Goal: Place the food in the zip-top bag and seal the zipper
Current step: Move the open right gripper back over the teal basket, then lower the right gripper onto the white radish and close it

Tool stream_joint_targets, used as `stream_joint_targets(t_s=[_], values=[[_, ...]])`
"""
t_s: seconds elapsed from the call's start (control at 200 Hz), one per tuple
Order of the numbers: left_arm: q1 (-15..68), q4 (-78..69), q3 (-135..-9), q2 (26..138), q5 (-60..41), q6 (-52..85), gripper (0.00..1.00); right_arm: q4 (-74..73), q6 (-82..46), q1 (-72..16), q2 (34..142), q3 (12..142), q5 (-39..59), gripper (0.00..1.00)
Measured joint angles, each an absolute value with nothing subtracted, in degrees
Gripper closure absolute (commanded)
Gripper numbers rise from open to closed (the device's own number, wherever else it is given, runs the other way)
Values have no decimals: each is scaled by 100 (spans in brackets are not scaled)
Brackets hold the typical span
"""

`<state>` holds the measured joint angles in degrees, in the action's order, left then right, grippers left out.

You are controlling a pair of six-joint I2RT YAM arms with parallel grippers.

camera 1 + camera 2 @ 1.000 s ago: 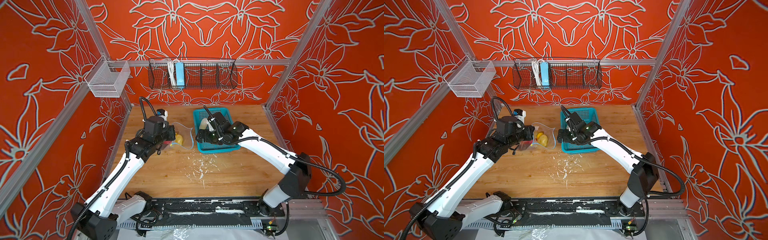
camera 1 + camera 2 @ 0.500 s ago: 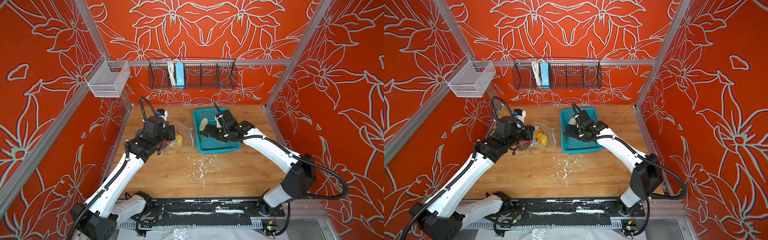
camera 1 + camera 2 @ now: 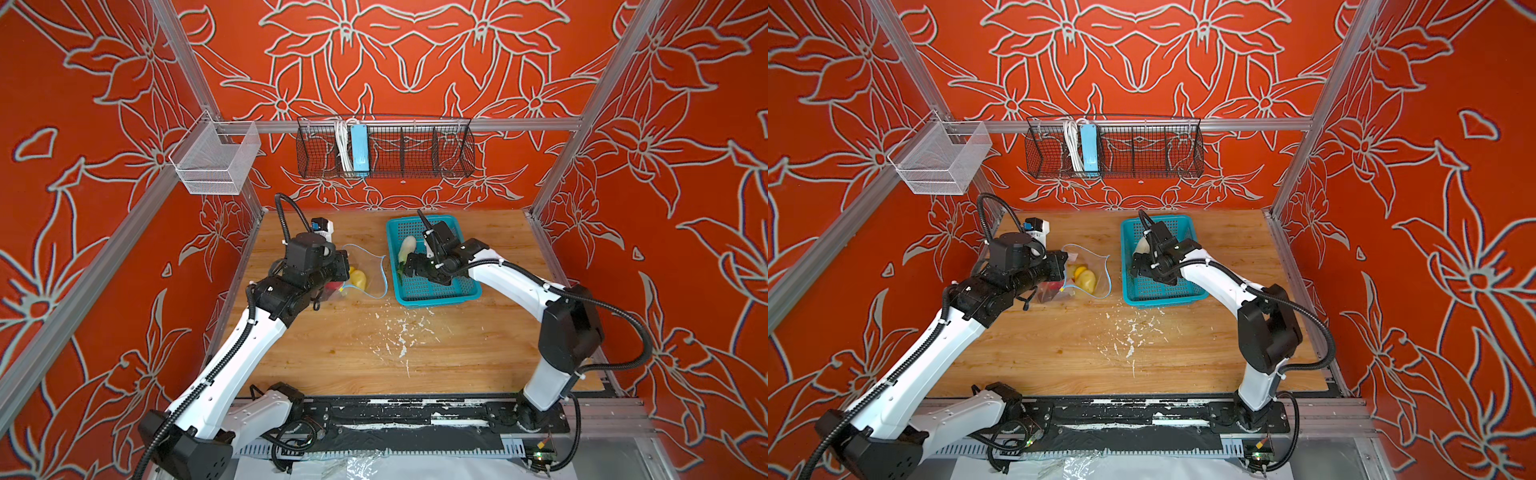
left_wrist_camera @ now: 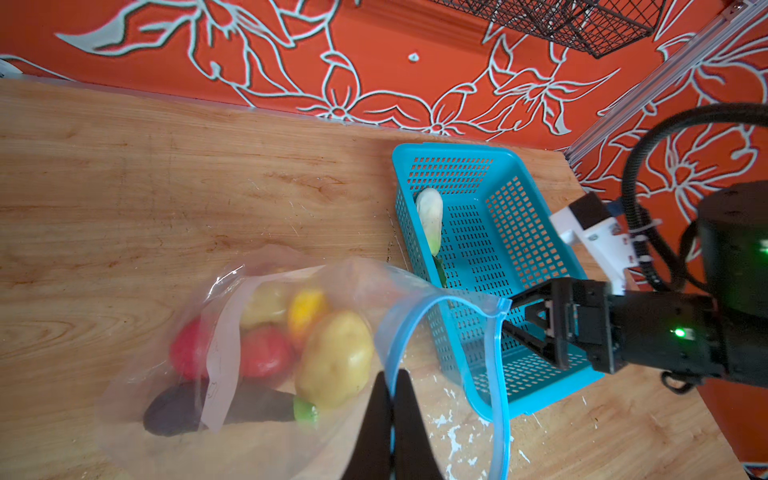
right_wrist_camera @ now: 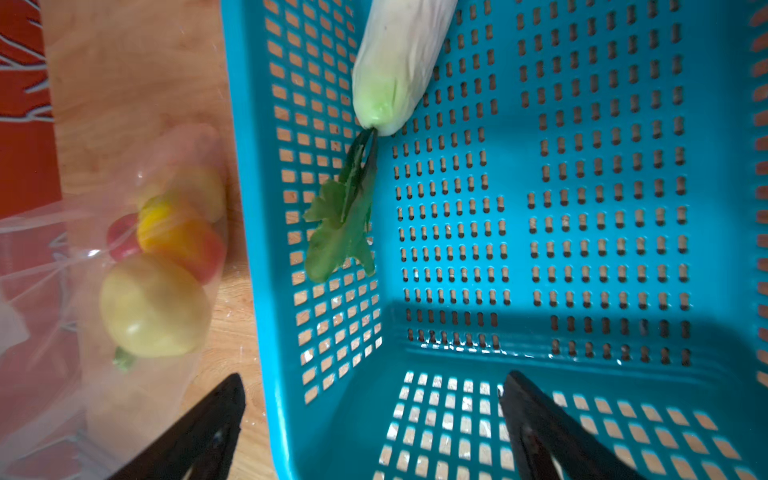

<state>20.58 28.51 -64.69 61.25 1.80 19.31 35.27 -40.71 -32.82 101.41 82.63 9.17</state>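
Note:
The leafy vegetable's white body point(image 3: 407, 245) lies lengthwise ahead of my open fingers, so my right gripper should keep moving over its leaves point(image 5: 344, 216) until the fingers are on both sides of that body.
The clear zip-top bag point(image 4: 249, 436) lies on the wooden table, its mouth facing the teal basket point(image 4: 536, 257). My left gripper point(image 4: 392, 380) is shut on the bag's mouth edge, right at the light-blue zipper point(image 4: 496, 374). Inside the bag are a potato point(image 4: 336, 357), a tomato point(image 4: 264, 351), a red-yellow fruit point(image 4: 305, 309) and a dark eggplant point(image 4: 232, 409). The white-green leafy vegetable point(image 5: 395, 62) lies in the basket by its left wall. My right gripper point(image 5: 374, 399) hangs open and empty over the basket's near left corner, one finger outside the wall. In both top views the bag point(image 3: 365, 270) point(image 3: 1088, 270) sits left of the basket.
The teal basket point(image 3: 436, 293) stands at the back middle of the table. White scuff marks point(image 3: 401, 336) are scattered in front of it. A black wire rack point(image 3: 386, 145) hangs on the back wall and a mesh bin point(image 3: 216, 160) on the left rail.
My right gripper has drawn back from the basket's bag-side edge, so the leafy vegetable shows again. The left arm and the bag have not moved.

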Motion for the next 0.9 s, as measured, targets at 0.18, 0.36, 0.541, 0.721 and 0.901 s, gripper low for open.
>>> stream_joint_targets(t_s=[0.18,0.36,0.541,0.721,0.901], values=[[2058,2851,-6466,6123,180,1933,100,3583,-4025,-3245,10586,8484,921,2],[2058,2814,-6377,6108,172,1933,100,3717,-4007,-3192,10993,8903,886,2],[2058,2808,-6372,6108,161,1933,100,3741,-4073,-3148,11137,9041,875,2],[2058,2808,-6372,6108,156,1933,100,3776,-4163,-3133,11246,9260,770,2],[2058,2803,-6372,6108,145,1933,100,3839,-4263,-3081,11507,9795,611,2]])
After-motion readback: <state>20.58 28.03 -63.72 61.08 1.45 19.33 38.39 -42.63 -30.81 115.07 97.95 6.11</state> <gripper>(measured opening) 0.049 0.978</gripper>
